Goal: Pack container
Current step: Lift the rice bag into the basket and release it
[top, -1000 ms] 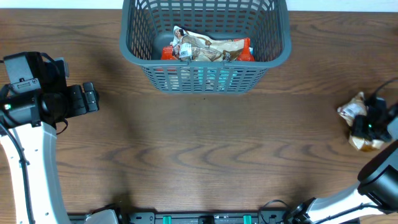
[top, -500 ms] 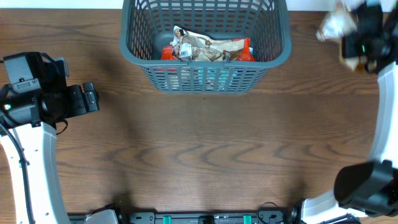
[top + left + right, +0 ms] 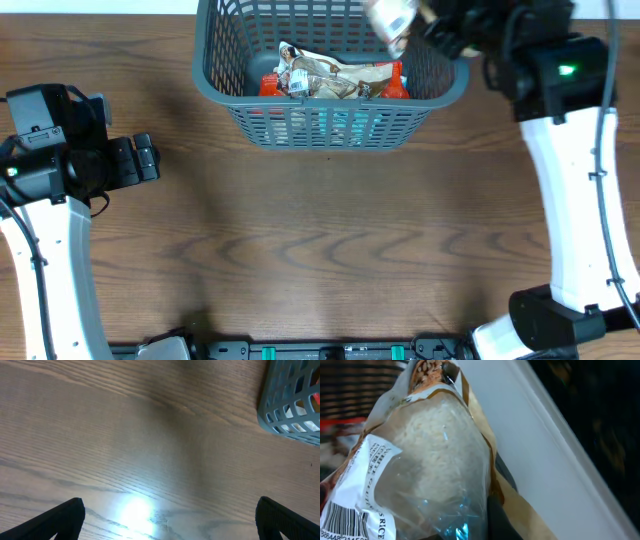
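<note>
The rice packet (image 3: 391, 20) is above the basket's rim, and there is open room (image 3: 345, 38) behind the snack packets. My right gripper keeps moving inward and down and lets go there.
The container (image 3: 455, 82) is a dark grey slotted basket at the table's far middle, holding several snack packets (image 3: 335, 78); its corner shows in the left wrist view (image 3: 292, 405). My right gripper (image 3: 425, 25) is shut on a clear-and-brown rice packet (image 3: 392, 18) and holds it above the basket's right rear part. In the right wrist view the rice packet (image 3: 425, 470) fills the left and middle of the frame and hides most of the fingers. My left gripper (image 3: 145, 158) is open and empty at the left, over bare table; its fingertips (image 3: 170, 517) sit wide apart.
The wooden table (image 3: 330, 240) stretches in front of the basket. The left arm's white link (image 3: 50, 270) runs down the left side and the right arm's white link (image 3: 580, 190) down the right side.
My right gripper has carried the rice packet from the table's right edge up and leftward to above the basket. The left arm has not moved.
</note>
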Controlling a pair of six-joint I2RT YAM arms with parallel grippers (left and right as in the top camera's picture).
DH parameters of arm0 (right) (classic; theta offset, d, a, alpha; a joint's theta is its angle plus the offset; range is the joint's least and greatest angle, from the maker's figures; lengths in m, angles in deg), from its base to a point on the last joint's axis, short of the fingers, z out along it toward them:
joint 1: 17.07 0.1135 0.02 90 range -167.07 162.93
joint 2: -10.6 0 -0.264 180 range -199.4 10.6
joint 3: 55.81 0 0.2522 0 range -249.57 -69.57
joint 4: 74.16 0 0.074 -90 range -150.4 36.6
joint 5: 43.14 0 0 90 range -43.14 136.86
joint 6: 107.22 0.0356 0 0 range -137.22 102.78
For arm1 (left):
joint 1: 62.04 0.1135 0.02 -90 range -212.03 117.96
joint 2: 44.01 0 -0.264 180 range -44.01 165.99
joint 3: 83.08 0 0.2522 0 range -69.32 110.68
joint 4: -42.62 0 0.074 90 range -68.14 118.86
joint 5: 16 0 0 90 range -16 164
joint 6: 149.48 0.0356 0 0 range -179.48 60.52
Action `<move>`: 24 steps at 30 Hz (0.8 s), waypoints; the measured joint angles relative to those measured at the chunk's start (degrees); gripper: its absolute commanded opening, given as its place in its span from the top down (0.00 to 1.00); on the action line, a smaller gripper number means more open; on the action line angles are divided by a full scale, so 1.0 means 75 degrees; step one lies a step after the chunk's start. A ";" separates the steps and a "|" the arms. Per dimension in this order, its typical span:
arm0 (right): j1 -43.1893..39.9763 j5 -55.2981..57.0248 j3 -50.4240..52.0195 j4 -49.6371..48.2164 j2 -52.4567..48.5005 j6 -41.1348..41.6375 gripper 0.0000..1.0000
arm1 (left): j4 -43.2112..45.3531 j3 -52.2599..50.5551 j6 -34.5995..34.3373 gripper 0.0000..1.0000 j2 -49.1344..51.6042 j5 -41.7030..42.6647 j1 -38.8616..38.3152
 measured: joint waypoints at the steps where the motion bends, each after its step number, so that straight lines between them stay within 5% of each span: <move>1: 0.0073 -0.0143 0.0000 0.0000 -0.0058 -0.0192 0.99 | 0.0003 0.0000 0.0000 0.01 -0.0006 0.0000 0.0000; 8: 0.0184 -0.0825 -0.0003 -0.0050 -0.1017 -0.0848 0.99 | -0.0006 0.0000 0.0000 0.01 -0.0119 -0.0003 0.0000; 24: 0.0181 -0.0842 0.0006 -0.0705 -0.2771 -0.0184 0.98 | -0.0050 0.0000 0.0000 0.01 -0.0146 0.0000 0.0000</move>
